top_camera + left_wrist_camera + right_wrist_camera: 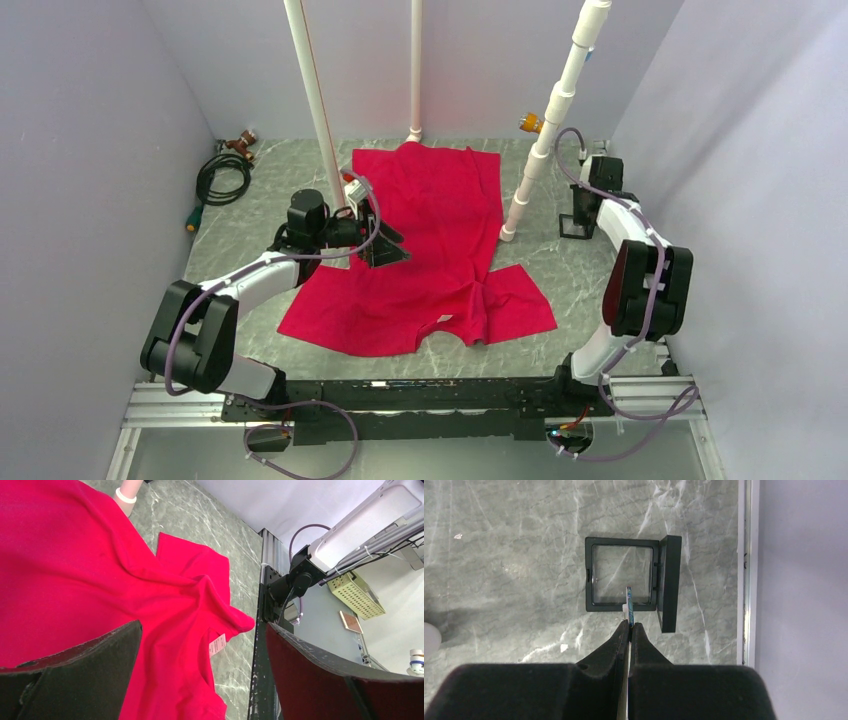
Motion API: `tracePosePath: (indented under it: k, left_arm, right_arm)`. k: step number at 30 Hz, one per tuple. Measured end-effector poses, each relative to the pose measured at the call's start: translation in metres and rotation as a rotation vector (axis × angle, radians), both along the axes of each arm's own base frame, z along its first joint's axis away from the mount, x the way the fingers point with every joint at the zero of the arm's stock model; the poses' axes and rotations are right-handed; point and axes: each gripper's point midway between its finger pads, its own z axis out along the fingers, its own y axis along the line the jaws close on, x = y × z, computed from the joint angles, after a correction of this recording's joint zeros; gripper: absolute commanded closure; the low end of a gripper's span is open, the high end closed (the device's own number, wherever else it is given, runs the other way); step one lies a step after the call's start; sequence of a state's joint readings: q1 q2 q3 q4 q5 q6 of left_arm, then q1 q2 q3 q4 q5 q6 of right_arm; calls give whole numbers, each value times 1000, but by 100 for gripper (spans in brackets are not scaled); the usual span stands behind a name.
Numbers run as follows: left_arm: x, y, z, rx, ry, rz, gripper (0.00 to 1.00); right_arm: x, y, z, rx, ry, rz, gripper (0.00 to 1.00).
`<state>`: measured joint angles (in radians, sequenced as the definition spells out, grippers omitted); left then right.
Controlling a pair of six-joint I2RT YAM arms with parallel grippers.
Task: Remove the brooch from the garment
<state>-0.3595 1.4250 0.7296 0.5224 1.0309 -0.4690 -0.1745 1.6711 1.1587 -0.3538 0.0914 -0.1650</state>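
The black display case standing open [669,580] is under the brooch, so my right gripper should keep lowering the brooch onto the clear window [621,573] and let go of it there.
The red T-shirt [440,230] lies spread on the marble table, its white neck label [217,644] near the front edge. My left gripper [385,245] hovers open and empty over the shirt's left part; in the left wrist view [204,630] its jaws stand wide apart above the red cloth. My right gripper [630,625] is at the back right, shut on the brooch [629,605], a thin disc seen edge-on with a blue-green rim. It holds the brooch just above an open black display case [624,574] with a clear window. No brooch shows on the shirt.
Three white pipes [318,100] [415,70] [545,140] stand upright at the back, one close to the shirt's right edge. A coiled black hose [222,178] with a brass fitting lies back left. The case also shows in the top view [578,226]. Walls close in on both sides.
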Motion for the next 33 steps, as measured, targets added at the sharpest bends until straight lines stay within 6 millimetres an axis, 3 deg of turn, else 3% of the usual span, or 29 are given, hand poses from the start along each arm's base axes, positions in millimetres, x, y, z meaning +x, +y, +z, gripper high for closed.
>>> tracePosePath:
  k: [9, 28, 33]
  left_arm:
    - [0, 0, -1, -5, 3, 1, 0]
    - [2, -1, -6, -19, 35, -15, 0]
    - [2, -1, -6, -21, 33, -15, 1]
  right_arm:
    - [17, -3, -17, -59, 26, 15, 100]
    - [27, -17, -36, -181, 64, 6, 100]
    - [29, -17, -44, -198, 76, 5, 90]
